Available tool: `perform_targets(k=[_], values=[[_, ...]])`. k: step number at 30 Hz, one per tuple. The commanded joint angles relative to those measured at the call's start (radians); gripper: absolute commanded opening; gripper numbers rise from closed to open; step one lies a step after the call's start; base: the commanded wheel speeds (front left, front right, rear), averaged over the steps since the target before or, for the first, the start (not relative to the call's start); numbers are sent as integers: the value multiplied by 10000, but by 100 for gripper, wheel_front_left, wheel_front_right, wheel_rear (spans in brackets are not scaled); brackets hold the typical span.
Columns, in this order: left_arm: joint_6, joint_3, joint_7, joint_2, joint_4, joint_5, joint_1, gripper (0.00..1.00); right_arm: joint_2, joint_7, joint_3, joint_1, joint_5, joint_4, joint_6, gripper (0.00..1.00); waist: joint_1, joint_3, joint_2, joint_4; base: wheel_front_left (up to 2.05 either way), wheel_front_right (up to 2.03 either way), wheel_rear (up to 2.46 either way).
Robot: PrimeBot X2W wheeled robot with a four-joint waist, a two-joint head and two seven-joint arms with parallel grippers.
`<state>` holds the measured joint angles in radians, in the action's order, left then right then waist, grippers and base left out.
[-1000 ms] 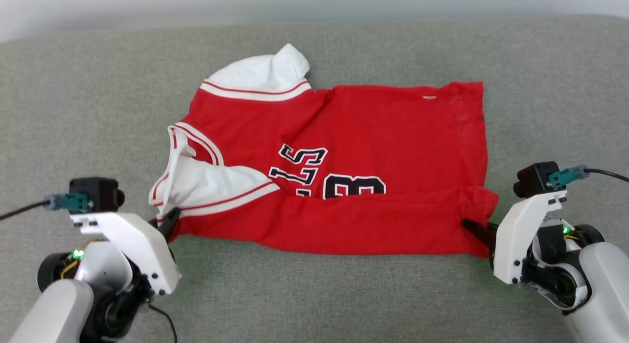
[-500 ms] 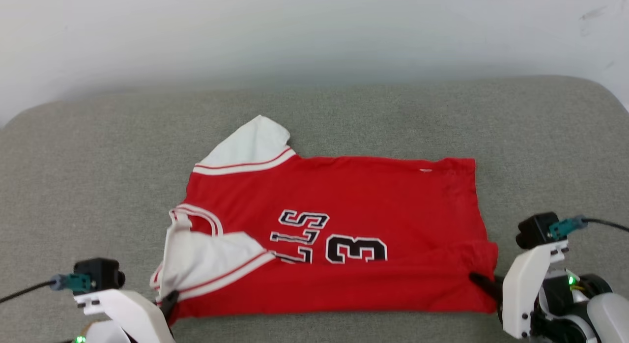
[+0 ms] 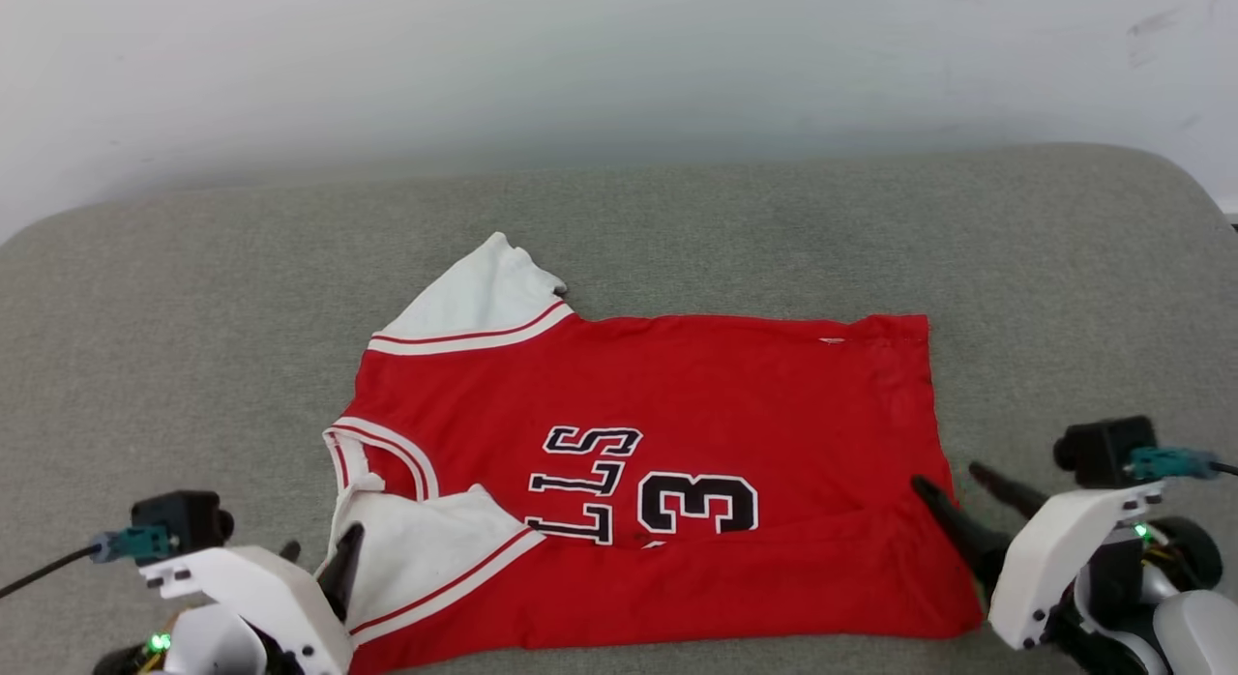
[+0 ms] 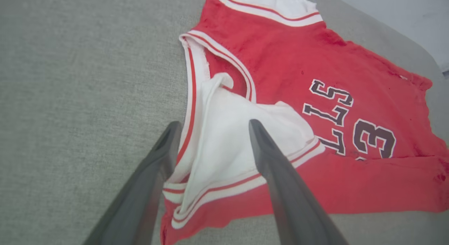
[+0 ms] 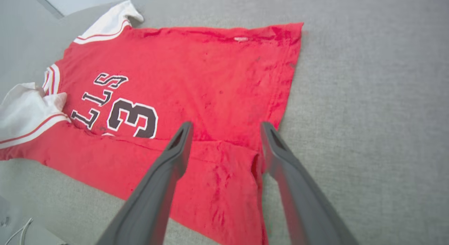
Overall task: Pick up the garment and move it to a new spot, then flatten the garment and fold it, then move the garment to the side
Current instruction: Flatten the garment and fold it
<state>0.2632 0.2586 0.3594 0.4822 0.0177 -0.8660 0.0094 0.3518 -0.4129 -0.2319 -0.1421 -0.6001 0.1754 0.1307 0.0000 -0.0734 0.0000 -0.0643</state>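
I expect the garment's far side (image 3: 708, 340) to follow flat and cover the lettering when I fold the upper white sleeve over, because the garment's near fold (image 3: 766, 584) lies flat.
The garment (image 3: 677, 404), a red jersey with black lettering and white sleeves, lies spread on a grey cushion. Its near edge is folded back over itself, and one white sleeve (image 3: 426, 559) lies on top at the left. My left gripper (image 3: 317, 557) stands open at the garment's near left corner; in the left wrist view its gripper (image 4: 214, 125) hovers over that white sleeve (image 4: 228, 146), holding nothing. My right gripper (image 3: 948, 477) is open at the near right corner; in the right wrist view the gripper (image 5: 226, 125) straddles the garment (image 5: 196, 62) hem without gripping it.
The grey cushion (image 3: 193, 317) runs wide on both sides of the garment and behind it. A pale wall (image 3: 580, 56) rises along its far edge. The cushion's right end curves away at the far right (image 3: 1190, 191).
Both grippers were shut on the garment's near edge and now stand open, the cloth released. The head camera tilted up, so the whole picture shifted down.
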Motion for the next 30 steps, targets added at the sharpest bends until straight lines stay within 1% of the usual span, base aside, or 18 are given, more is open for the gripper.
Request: perform_targets(k=[1,3,4,10,15,17,19,23,28,30], values=[[-47,-69,-277,-2,22,151,-245,100,-68,584,179,-53,129,-132,-2,100,0,-9,0,-111,0,0,0],[-55,-236,-705,-72,75,272,-527,100,-176,1273,352,-103,420,-318,-2,100,0,-34,0,-243,0,0,0],[-129,-263,-870,-133,92,300,-651,100,-259,1615,459,-145,530,-430,-2,100,0,-61,0,-320,0,0,0],[-301,-526,-1757,-20,-17,833,-1929,100,-633,3134,1008,-577,1398,-1192,-2,100,0,-680,0,-900,0,0,0],[-322,-686,-1951,183,-340,1182,-3431,100,-999,3735,1279,-1156,1867,-1810,-2,100,0,-1761,0,-1464,0,0,0],[-381,-726,-1826,432,-496,1334,-4088,100,-1151,3849,1408,-1356,1961,-2030,-2,100,0,-2267,0,-1694,0,0,0],[-465,-682,-1532,638,-673,1406,-4726,100,-1293,3931,1455,-1569,2032,-2270,-2,100,0,-2747,0,-1923,0,0,0],[-808,-480,-525,1180,-1141,1388,-6021,100,-1387,3991,1558,-1842,2147,-2548,-2,100,0,-3514,0,-2329,0,0,0],[-1677,93,1701,1857,-1765,935,-7489,100,-1451,4014,1589,-2049,2059,-2586,-2,100,0,-4077,0,-2785,0,0,0],[-1911,248,2574,2144,-2017,774,-7959,100,-1504,4047,1543,-2084,2004,-2563,-2,100,0,-4238,0,-2956,0,0,0]])
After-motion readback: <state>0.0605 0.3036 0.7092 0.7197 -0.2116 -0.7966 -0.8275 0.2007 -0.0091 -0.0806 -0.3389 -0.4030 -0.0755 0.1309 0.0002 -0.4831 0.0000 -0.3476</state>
